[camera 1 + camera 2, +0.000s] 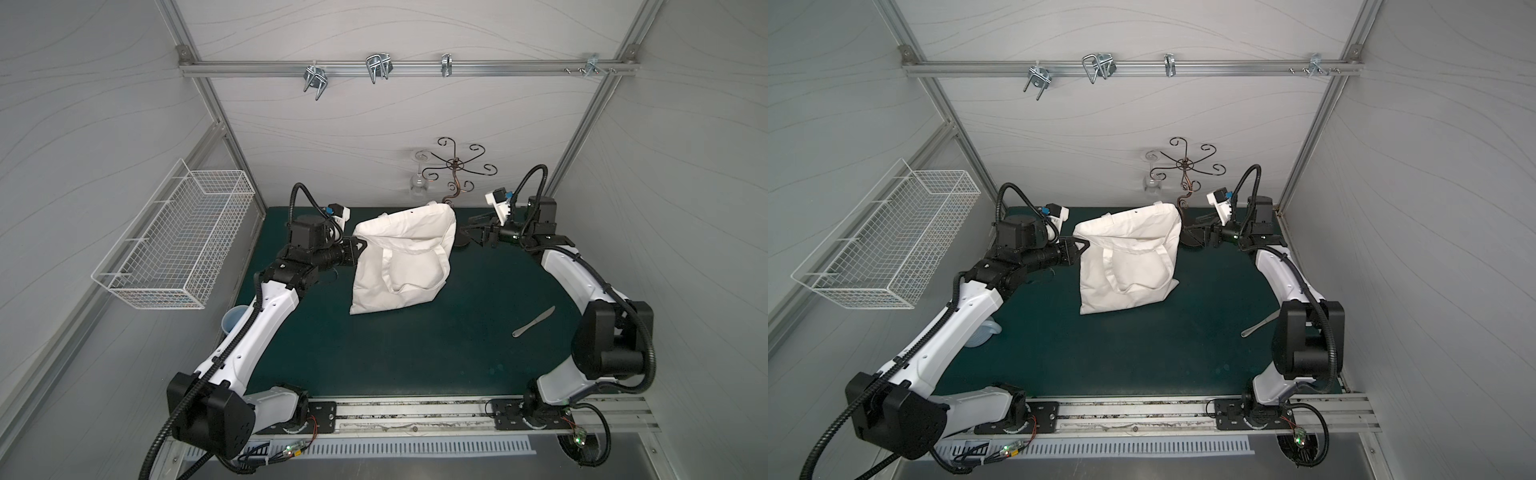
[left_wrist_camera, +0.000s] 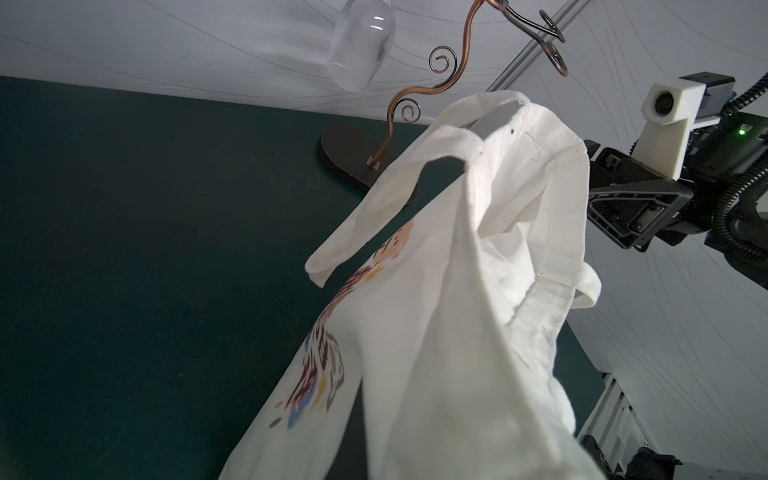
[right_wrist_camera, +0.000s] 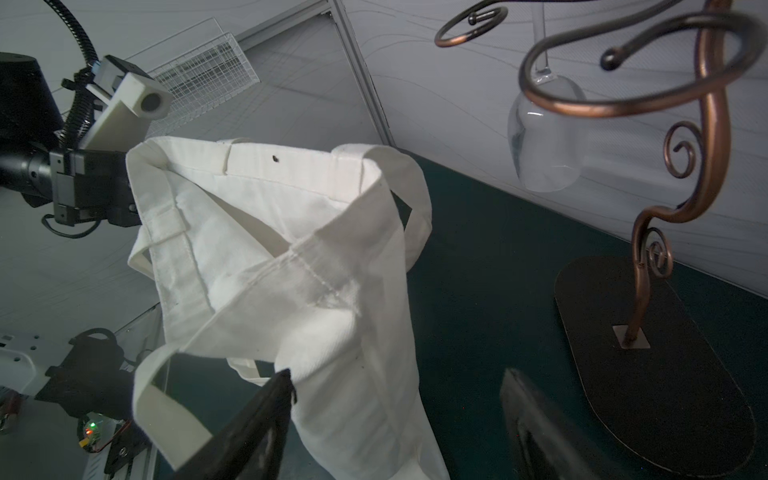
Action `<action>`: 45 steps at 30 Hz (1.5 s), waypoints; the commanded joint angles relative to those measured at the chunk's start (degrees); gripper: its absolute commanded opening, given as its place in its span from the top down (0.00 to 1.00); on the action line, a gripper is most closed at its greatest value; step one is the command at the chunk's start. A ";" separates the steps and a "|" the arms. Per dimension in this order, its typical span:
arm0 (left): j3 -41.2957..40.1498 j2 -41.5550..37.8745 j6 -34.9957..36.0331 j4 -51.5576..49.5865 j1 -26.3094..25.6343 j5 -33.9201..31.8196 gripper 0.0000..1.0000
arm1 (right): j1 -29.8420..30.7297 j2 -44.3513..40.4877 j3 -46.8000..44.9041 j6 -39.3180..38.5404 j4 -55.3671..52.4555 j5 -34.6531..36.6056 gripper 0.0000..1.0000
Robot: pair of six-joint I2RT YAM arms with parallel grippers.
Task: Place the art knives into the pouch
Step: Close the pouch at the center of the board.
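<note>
The front cloth (image 1: 417, 269) droops inward in loose folds. The pouch (image 1: 402, 260) will fall flat and empty when I lower it onto the mat.
The pouch (image 1: 405, 259) is a cream-white tote that stands raised on the green mat, mouth up and sagging open, in both top views. Its printed side shows in the left wrist view (image 2: 324, 374). My left gripper (image 1: 360, 246) is shut on the pouch's left rim and holds it up. Just off the pouch's right edge, my right gripper (image 3: 395, 399) is open; the cloth is beyond its fingertips, unclamped. The art knife (image 1: 534, 321) is slim and silver-grey. It lies flat on the mat near the right arm's elbow, far from both grippers.
A copper wire stand (image 1: 455, 166) with a hanging wine glass (image 1: 417, 187) rises behind the pouch, its dark base (image 3: 656, 374) close to my right gripper. A white wire basket (image 1: 174, 253) is mounted on the left wall. A pale blue cup (image 1: 235, 320) sits under the left arm.
</note>
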 commanded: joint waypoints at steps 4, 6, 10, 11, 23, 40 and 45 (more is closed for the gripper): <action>3.43 0.18 0.45 4.29 0.37 2.03 1.00 | 3.26 6.58 7.30 -1.70 -0.21 -6.62 0.18; 3.25 -0.04 0.49 4.12 0.37 2.09 1.00 | 4.31 8.68 9.66 -2.08 -0.92 -7.18 0.18; 2.44 -0.68 0.53 4.11 0.37 2.08 1.00 | 6.41 12.30 13.89 -0.68 0.99 -8.36 0.19; 2.37 -0.84 0.54 4.08 0.37 1.96 1.00 | 7.02 13.06 15.32 -0.61 0.03 -8.69 0.21; 2.91 -1.26 0.63 3.35 0.37 0.76 1.00 | 9.73 8.43 12.99 3.93 3.43 -10.73 1.00; 9.88 -7.94 -3.59 -10.52 6.52 -9.79 1.00 | 10.01 -32.98 7.06 4.76 -32.11 31.03 1.00; 9.84 -4.95 -5.46 -9.85 6.48 -9.03 1.00 | 10.05 -30.38 7.09 7.55 -33.42 33.14 1.00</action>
